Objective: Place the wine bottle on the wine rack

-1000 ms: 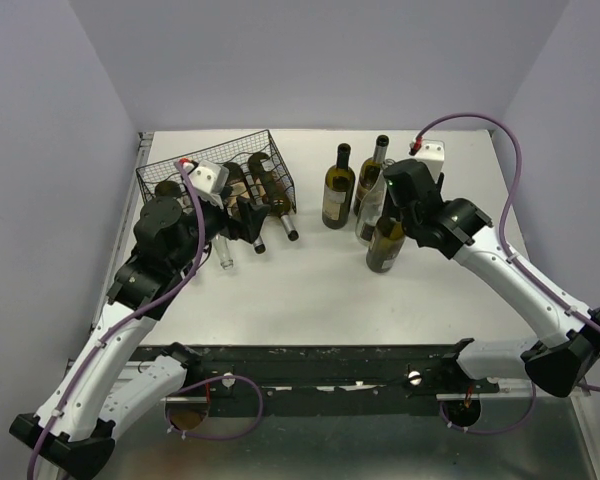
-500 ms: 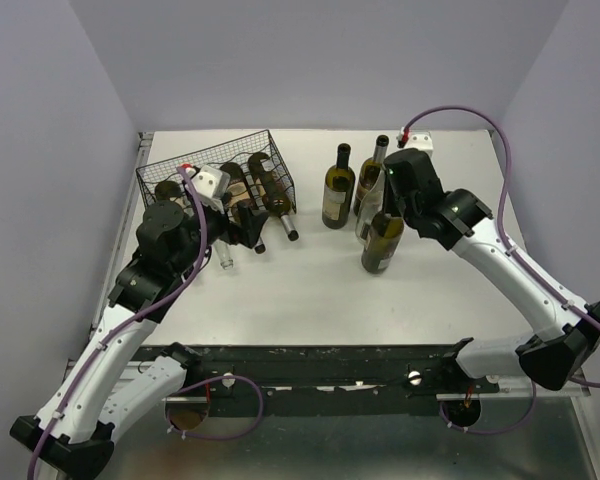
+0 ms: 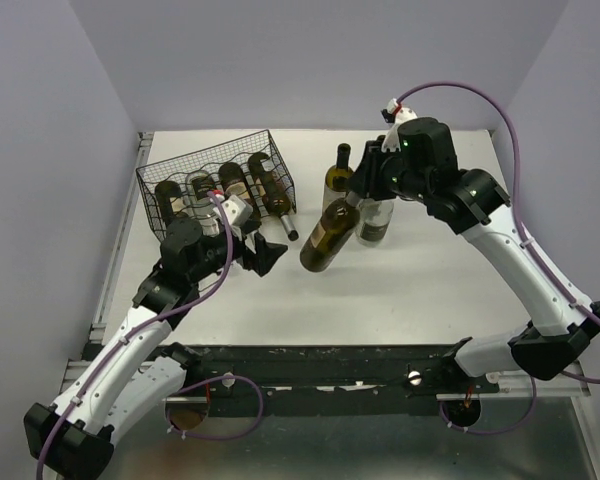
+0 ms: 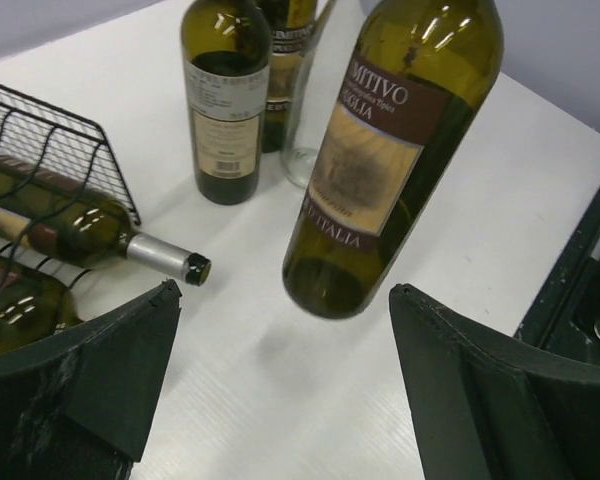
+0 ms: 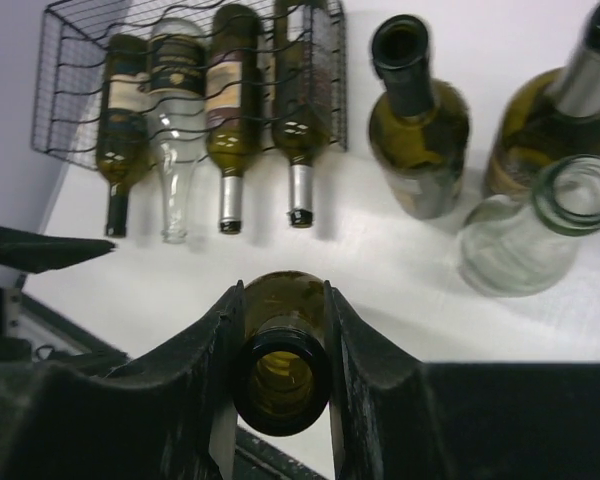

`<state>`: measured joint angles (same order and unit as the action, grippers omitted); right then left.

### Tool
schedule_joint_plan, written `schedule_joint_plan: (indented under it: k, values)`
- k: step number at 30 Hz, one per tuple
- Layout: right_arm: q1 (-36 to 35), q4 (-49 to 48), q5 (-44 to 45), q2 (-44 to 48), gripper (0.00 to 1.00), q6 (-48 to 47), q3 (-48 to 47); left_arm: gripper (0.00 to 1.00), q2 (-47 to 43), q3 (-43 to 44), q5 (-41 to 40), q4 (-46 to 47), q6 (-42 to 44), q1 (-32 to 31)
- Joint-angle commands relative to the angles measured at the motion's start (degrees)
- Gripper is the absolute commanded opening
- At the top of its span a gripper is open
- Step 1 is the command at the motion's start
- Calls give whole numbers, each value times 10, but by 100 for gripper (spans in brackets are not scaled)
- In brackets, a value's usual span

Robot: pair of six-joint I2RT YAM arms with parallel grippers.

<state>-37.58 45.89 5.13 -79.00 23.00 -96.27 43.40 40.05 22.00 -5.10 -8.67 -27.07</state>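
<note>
The wine bottle is hanging at a slant by its neck from my right gripper. My left gripper should grab the bottle's body and turn the bottle level for the rack.
My right gripper is shut on the neck of an olive-green wine bottle with a brown label and holds it tilted, its base off the table. In the right wrist view both fingers clamp the open neck. My left gripper is open and empty, just left of the bottle's base. In the left wrist view the bottle hangs between and beyond my spread fingers. The black wire wine rack stands at the back left with several bottles lying in it, necks toward me. It also shows in the right wrist view.
A dark green bottle and a clear bottle stand behind the held bottle. The right wrist view shows a third standing bottle beside them. A racked bottle's foil neck sticks out near my left finger. A black rail lines the near edge.
The right arm lifted the olive bottle, tilted it and carried it left. The left gripper pulled back from the rack's bottles toward the front right.
</note>
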Motion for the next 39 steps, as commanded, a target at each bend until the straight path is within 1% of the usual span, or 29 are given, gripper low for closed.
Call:
schedule_joint_plan:
  k: [1, 4, 9, 14, 18, 21, 23, 25, 28, 29, 30, 31, 33, 34, 35, 36, 38, 39]
  values:
    - [1, -72, -158, -11, 1, 58, -25, 93, 12, -22, 90, 79, -18, -1]
    - [1, -90, -204, -18, 1, 80, -25, 93, 27, -25, 116, 89, -22, 0]
    - [1, -111, -238, -26, 1, 111, -23, 94, 48, -40, 198, 116, -25, -1]
    - [1, -139, -269, -26, 1, 129, -14, 95, 69, -53, 266, 122, -20, -3]
    - [1, -163, -289, -21, 1, 132, -4, 94, 83, -59, 279, 121, -13, -4]
    - [1, -175, -299, -17, 1, 128, 3, 90, 88, -59, 274, 115, -2, -4]
    - [1, -182, -306, -13, 1, 125, 10, 81, 87, -56, 264, 113, 5, -4]
    - [1, -189, -315, -11, 1, 121, 18, 66, 85, -53, 248, 110, 13, -3]
    - [1, -194, -324, -6, 1, 114, 28, 35, 80, -45, 219, 100, 36, -4]
    - [1, -193, -325, -5, 1, 112, 30, 15, 78, -40, 211, 94, 48, -4]
    - [1, -191, -325, -5, 1, 107, 32, 0, 78, -34, 196, 87, 57, -4]
    - [1, -187, -328, -5, 1, 102, 32, 0, 77, -30, 172, 80, 62, -3]
    - [1, -182, -331, -5, 1, 96, 32, 0, 73, -18, 144, 62, 99, -4]
    - [1, -176, -333, -7, 3, 90, 31, 0, 71, -13, 134, 54, 118, -3]
    - [1, -170, -335, -8, 12, 82, 28, 0, 67, -8, 126, 52, 136, -4]
    - [1, -162, -335, -7, 23, 75, 27, 0, 62, -2, 114, 36, 158, -4]
    - [1, -146, -333, -10, 53, 59, 21, 0, 46, 1, 93, 29, 200, -3]
    - [1, -136, -333, -12, 64, 50, 20, 0, 38, 2, 82, 28, 223, -4]
